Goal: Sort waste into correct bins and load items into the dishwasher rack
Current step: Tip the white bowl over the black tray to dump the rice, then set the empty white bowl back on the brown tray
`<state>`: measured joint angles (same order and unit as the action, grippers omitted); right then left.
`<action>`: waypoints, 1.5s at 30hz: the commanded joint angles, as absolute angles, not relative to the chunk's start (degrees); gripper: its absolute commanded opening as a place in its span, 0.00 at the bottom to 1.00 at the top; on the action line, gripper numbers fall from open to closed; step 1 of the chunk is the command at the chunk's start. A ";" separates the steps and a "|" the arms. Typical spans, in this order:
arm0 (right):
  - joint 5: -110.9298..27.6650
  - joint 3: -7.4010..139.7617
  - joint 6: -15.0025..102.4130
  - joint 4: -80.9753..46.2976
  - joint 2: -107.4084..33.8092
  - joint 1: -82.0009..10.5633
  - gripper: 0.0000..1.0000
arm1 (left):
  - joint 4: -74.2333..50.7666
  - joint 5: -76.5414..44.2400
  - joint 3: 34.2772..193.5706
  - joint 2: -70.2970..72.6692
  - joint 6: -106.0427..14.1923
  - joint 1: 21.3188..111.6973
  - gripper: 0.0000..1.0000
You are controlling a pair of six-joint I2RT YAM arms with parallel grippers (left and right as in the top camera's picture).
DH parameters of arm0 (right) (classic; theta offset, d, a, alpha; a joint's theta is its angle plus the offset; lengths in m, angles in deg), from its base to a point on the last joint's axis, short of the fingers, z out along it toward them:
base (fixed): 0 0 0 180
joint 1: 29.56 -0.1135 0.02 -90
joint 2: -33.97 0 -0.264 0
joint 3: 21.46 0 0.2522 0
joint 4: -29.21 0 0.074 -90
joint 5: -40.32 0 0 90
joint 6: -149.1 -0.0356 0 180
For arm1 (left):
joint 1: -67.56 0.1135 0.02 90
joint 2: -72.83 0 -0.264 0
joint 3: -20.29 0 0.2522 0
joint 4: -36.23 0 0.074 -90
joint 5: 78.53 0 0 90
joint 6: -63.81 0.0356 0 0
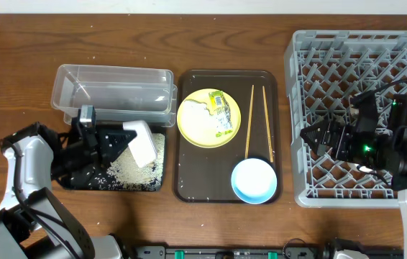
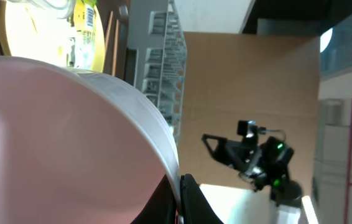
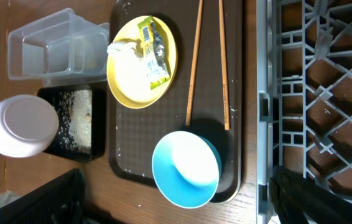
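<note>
The white bowl (image 1: 143, 144) is empty and the spot (image 1: 198, 173) beside the light blue bowl is clear, so my left gripper should continue there and release the white bowl upright.
My left gripper (image 1: 123, 138) is shut on the rim of the white bowl (image 1: 141, 142), which is tipped on its side over the black tray (image 1: 81, 183). Loose rice grains (image 1: 128, 171) lie in that tray. The left wrist view shows the rim (image 2: 157, 134) pinched between the fingers (image 2: 179, 202). The yellow plate (image 1: 198, 126) holds the crumpled wrapper (image 1: 221, 111). Chopsticks (image 1: 250, 122) and the light blue bowl (image 1: 254, 180) lie beside it. My right gripper (image 1: 317, 137) is open and empty over the grey dishwasher rack (image 1: 333, 65).
The clear plastic tub (image 1: 110, 90) stands just behind the black tray. The plate, chopsticks and blue bowl all sit on a dark brown serving tray (image 1: 189, 180) between the bins and the rack. A few grains lie scattered on that tray.
</note>
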<state>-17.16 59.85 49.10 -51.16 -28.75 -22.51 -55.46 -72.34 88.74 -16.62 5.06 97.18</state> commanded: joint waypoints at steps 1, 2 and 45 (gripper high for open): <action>-17.32 60.44 49.76 -51.14 -28.70 -22.99 0.94 | -55.37 -67.45 88.94 -16.09 8.64 96.70 0.06; -17.32 60.44 49.74 -51.14 -28.70 -22.99 0.94 | -56.27 -66.22 88.94 -16.09 8.62 96.66 0.07; -19.87 60.44 49.32 -50.11 -28.72 -22.99 0.96 | -22.19 16.63 98.93 -8.25 -51.47 23.79 0.63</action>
